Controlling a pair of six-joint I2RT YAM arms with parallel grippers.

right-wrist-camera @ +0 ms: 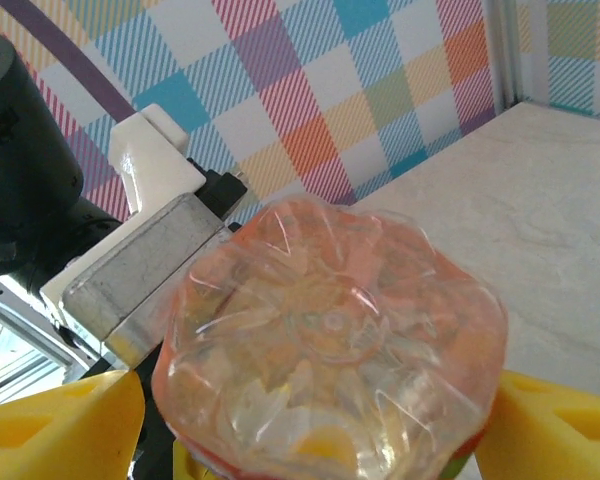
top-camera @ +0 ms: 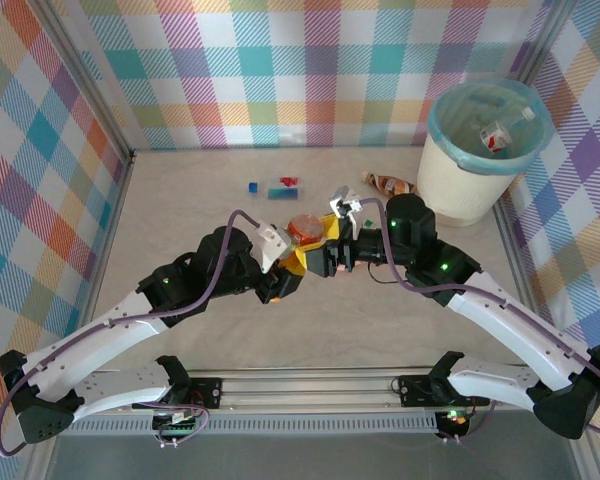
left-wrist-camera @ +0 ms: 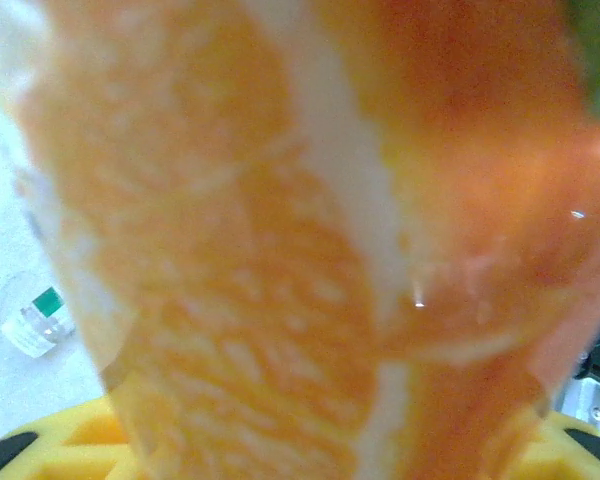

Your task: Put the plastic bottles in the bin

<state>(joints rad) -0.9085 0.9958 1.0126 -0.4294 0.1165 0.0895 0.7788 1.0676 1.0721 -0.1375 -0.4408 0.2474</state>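
Note:
I should grab the orange-labelled bottle by its clear base point(top-camera: 305, 229) with my right gripper before my left gripper opens, because the bin point(top-camera: 488, 135) is too far away for my left gripper to reach.
An orange-labelled plastic bottle point(top-camera: 305, 229) hangs above the middle of the table, between both grippers. My left gripper point(top-camera: 296, 260) is shut on it, and its orange label point(left-wrist-camera: 280, 250) sits blurred right against the left wrist camera above the yellow fingers point(left-wrist-camera: 50, 450). My right gripper point(top-camera: 332, 243) stands open around the bottle's clear base point(right-wrist-camera: 330, 340), with a dark gap beside its left yellow finger point(right-wrist-camera: 60, 425). The bin point(top-camera: 460, 180), cream-white with a teal bag, stands at the far right and holds a red-labelled bottle point(top-camera: 495, 136). A brown bottle point(top-camera: 389, 184) lies beside the bin.
A clear bottle with a blue and red label point(top-camera: 280, 188) lies on the table behind the grippers. A small green-labelled bottle point(left-wrist-camera: 38, 322) lies on the table left of the held one. Checked walls close in the table on three sides.

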